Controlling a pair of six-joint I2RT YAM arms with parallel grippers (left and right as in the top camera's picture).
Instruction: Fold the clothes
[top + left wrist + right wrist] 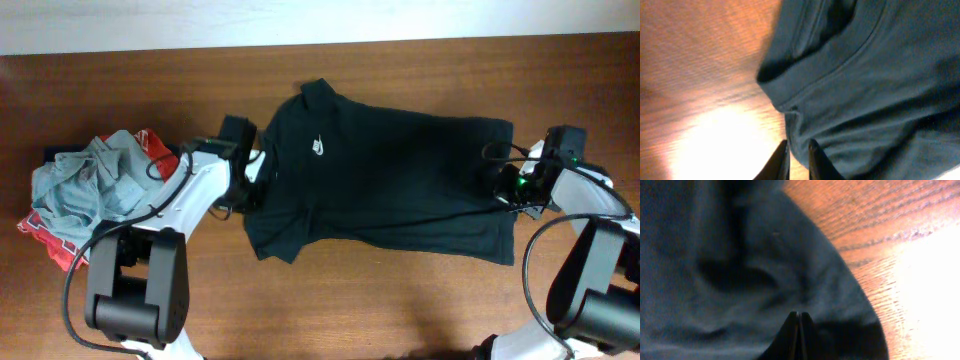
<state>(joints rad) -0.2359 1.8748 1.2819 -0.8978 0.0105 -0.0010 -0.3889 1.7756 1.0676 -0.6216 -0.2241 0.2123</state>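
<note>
A long fold (430, 218) goes along the near side of the black T-shirt, so my right gripper needs to open and pull the hem's near corner (503, 255) out flat before the folding starts.
The black T-shirt (390, 170) lies spread across the middle of the wooden table, its white chest logo (318, 148) facing up. My left gripper (248, 180) is at the shirt's left edge. In the left wrist view the left gripper (798, 145) is slightly open, with bare wood showing in the narrow gap and the hem of the T-shirt (875, 90) just past the fingertips. My right gripper (500, 180) is at the shirt's right edge. In the right wrist view the right gripper (799, 314) has its fingers pressed together, low over the dark T-shirt (740, 255).
At the far left of the table (420, 300) is a pile of other clothes, a grey-blue garment (95, 175) on top of a red-and-white one (50, 235). Both arm bases stand at the front edge.
</note>
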